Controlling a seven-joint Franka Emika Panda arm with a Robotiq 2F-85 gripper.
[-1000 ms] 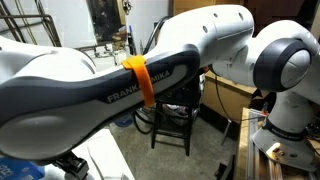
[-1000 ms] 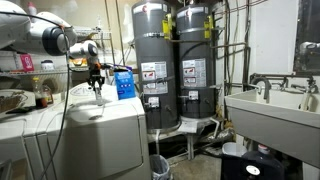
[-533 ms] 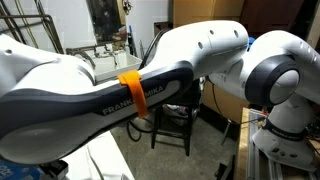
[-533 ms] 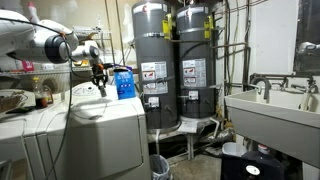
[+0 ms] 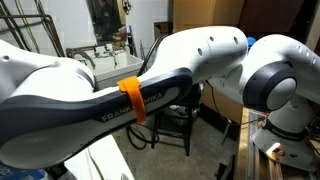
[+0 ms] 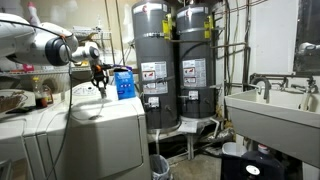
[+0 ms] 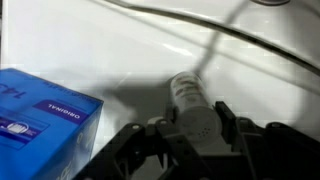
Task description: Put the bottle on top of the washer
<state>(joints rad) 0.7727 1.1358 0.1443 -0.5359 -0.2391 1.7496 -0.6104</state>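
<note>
The bottle [image 7: 188,92] is upright above a clear patch of the washer's white top [image 7: 172,76], clear of the blue box, so the robot's gripper should go on lowering it until the bottle's base rests there, and then let go.
My gripper [image 7: 195,120] is shut on a small bottle [image 7: 187,92], one finger on each side of its cap. The bottle hangs upright, its base close to the white glossy top of the washer [image 7: 250,70]; I cannot tell if it touches. In an exterior view the gripper [image 6: 98,75] holds the bottle [image 6: 99,88] over the back of the washer [image 6: 100,130], just beside a blue box [image 6: 124,83]. The same blue box [image 7: 45,125] fills the lower left of the wrist view.
Two grey water heaters [image 6: 170,70] stand behind the washer. A white utility sink [image 6: 270,108] stands to the right. Wire shelves with jars [image 6: 40,92] are at the left. In an exterior view my arm [image 5: 110,90] blocks most of the scene; a dark stool [image 5: 172,120] stands behind it.
The arm has shifted a little and the gripper with the bottle has sunk slightly toward the washer top. The grip has not changed.
</note>
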